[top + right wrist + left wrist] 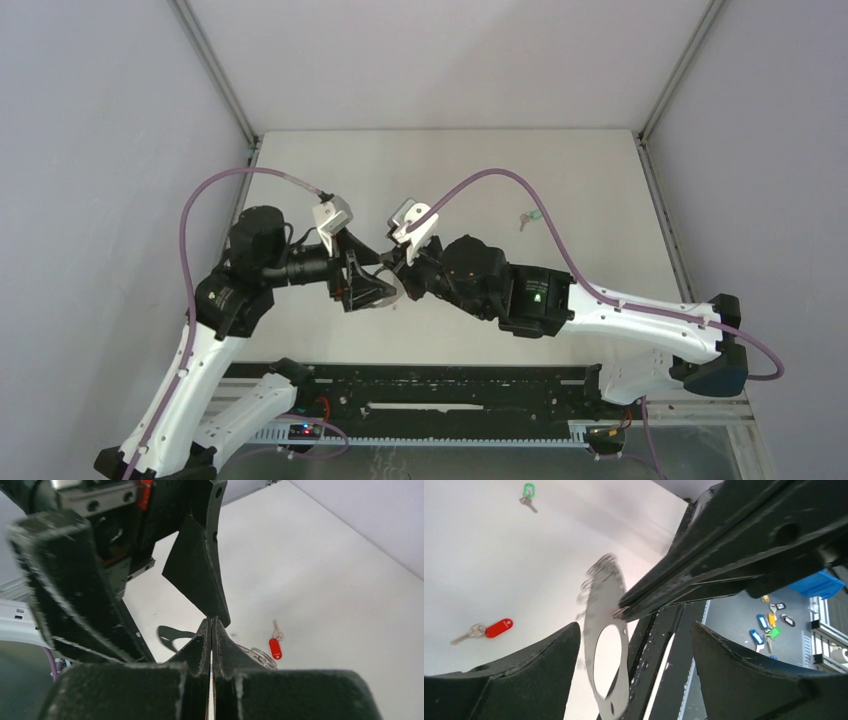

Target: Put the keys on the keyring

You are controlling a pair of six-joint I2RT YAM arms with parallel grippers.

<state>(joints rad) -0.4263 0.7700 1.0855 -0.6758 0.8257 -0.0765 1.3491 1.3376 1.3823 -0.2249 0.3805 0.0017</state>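
Note:
The keyring is in my right gripper, pinched beside its oval hole, so my left gripper should hold the keyring while my right gripper takes its ringed edge.
The keyring hangs in mid-air, a flat grey plate with an oval hole and a blurred metal ring at its top. My right gripper is shut on its edge, and its coiled ring shows beside the fingers. My left gripper is open, one finger on each side of the plate, apart from it. The red key lies flat on the white table. The green key lies farther back. In the top view both grippers meet over mid-table: left gripper, right gripper.
The black rail runs along the near table edge under the arms. Grey walls and metal posts close the back and sides. Below the table stand a blue bin and several tagged keys on the floor.

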